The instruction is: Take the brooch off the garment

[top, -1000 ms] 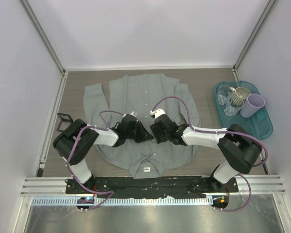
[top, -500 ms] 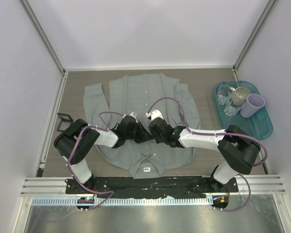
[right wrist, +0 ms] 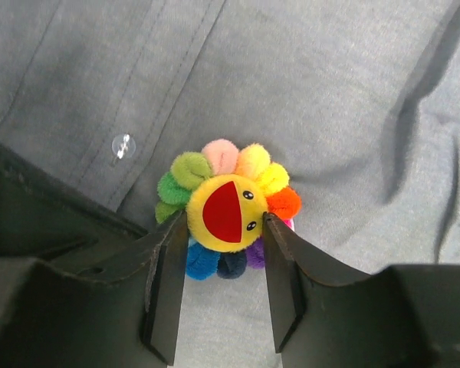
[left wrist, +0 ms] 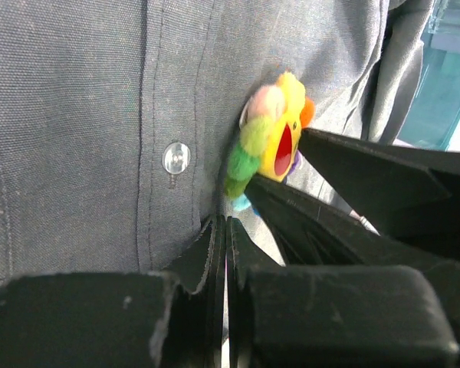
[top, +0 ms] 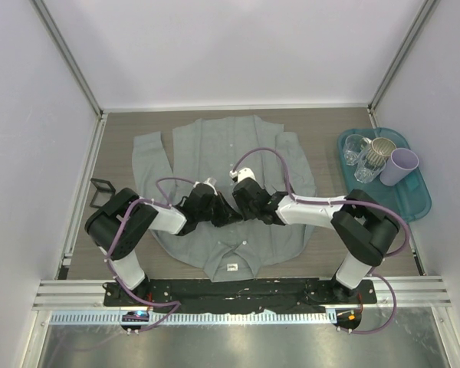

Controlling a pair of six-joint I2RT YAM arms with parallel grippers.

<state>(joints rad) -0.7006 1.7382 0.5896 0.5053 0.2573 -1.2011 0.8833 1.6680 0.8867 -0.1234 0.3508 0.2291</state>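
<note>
My right gripper is across the brooch's yellow centre, and the back of the brooch is toward the shirt. I should shift my right gripper to the blue petals, grip them and tilt the brooch onto its edge.
The grey shirt lies flat on the table, collar toward the arms. Both grippers meet over its chest, and from above they hide the brooch. In the right wrist view the rainbow flower brooch sits on the fabric, and my right gripper has a finger pressed on each side of its yellow centre. In the left wrist view the brooch stands edge-on just beyond my left gripper. That gripper is shut and pinches a fold of the shirt below the brooch.
A teal tray at the right holds two glasses, a mug and a purple cup. A small black object lies by the left sleeve. White buttons run along the placket beside the brooch.
My right gripper has slid left and slightly away from the bases, closing in against the left gripper. The left gripper has barely shifted.
</note>
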